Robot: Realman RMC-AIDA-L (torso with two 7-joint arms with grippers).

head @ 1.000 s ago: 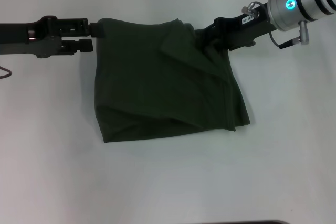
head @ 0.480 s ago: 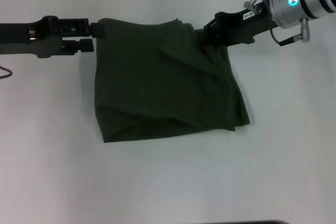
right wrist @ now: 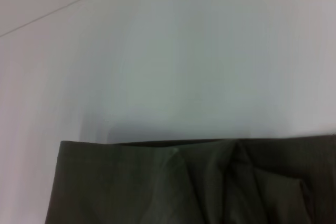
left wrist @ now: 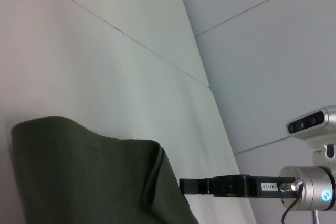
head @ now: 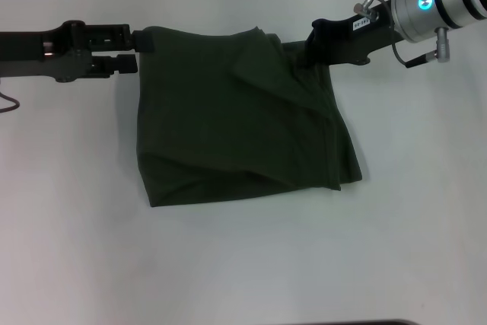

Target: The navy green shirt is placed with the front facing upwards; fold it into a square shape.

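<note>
My right gripper should open, move back to the shirt's side edge (head: 330, 74) and pull from there, because it is over the bunched folds (head: 292, 52) inside the shirt's far corner.
The navy green shirt (head: 236, 127) lies folded into a rough rectangle in the middle of the white table, plain side up with no lettering showing. It has a diagonal crease and a bunched right edge. My left gripper (head: 141, 52) reaches in from the left at the shirt's far left corner, its fingers apart and one touching the cloth. My right gripper (head: 313, 42) is at the far right corner, nearly shut, its tip over the bunched folds inside the cloth edge. The left wrist view shows the shirt (left wrist: 89, 177) with the right gripper (left wrist: 186, 185) beside it. The right wrist view shows only the shirt's far edge (right wrist: 184, 182).
The white table (head: 243, 264) surrounds the shirt on all sides. A dark cable loop (head: 6, 104) lies at the left edge. A dark strip (head: 358, 323) shows along the near edge.
My right gripper has nearly closed at the shirt's corner, while the cloth stayed put. The left arm and the shirt have not moved.
</note>
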